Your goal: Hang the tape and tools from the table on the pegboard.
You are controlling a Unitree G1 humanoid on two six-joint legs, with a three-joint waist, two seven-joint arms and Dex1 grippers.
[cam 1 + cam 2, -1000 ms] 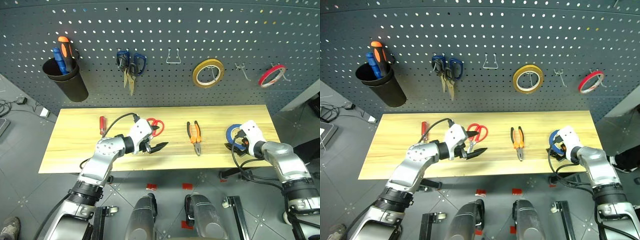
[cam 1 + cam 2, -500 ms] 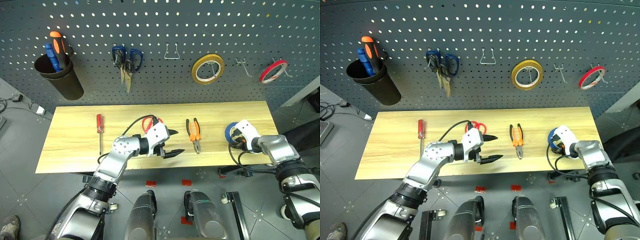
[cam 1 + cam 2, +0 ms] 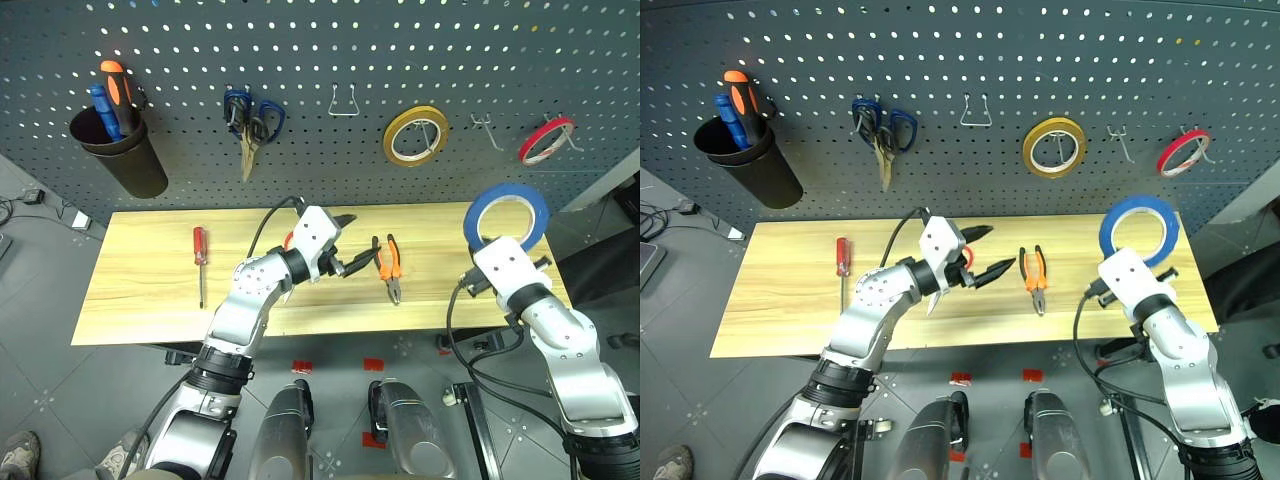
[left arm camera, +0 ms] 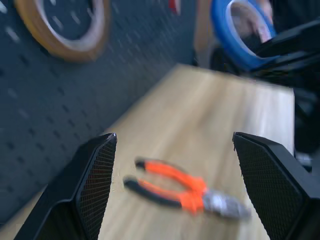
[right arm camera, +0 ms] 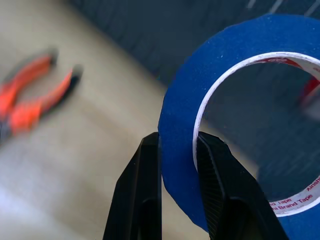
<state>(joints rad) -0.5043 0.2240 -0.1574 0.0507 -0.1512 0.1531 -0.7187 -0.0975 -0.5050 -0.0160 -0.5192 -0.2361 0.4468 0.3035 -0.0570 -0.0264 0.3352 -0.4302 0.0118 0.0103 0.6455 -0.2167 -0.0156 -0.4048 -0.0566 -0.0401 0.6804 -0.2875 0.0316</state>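
Note:
My left gripper faces the pliers' handles point(image 3: 1040, 262), the end to hang, so it should back off; my right gripper should hang the blue tape, then take the pliers by the lower part of the handles, near the joint.
My right gripper point(image 5: 178, 150) is shut on the lower rim of the blue tape point(image 3: 508, 189) and holds the ring upright above the table's point(image 3: 140, 290) right end, in front of the pegboard point(image 3: 330, 50). Above the table's middle hovers my left gripper point(image 3: 352, 242), open and empty, pointing towards the orange-and-black pliers point(image 3: 388, 265). These lie flat just beyond its fingertips. Behind the left hand only a red sliver of the red scissors point(image 3: 289, 240) shows. The slim red-handled screwdriver point(image 3: 200, 250) rests on the table's left part.
On the pegboard hang a black cup point(image 3: 118, 150) holding orange and blue screwdrivers, blue scissors point(image 3: 250, 125), a bare wire hook point(image 3: 345, 100), a yellow tape roll point(image 3: 415, 135), a bare hook point(image 3: 487, 130) and a red roll point(image 3: 545, 140).
My right gripper closed on the blue tape and lifted it off the table. My left gripper rose and moved right, past the red scissors towards the pliers.

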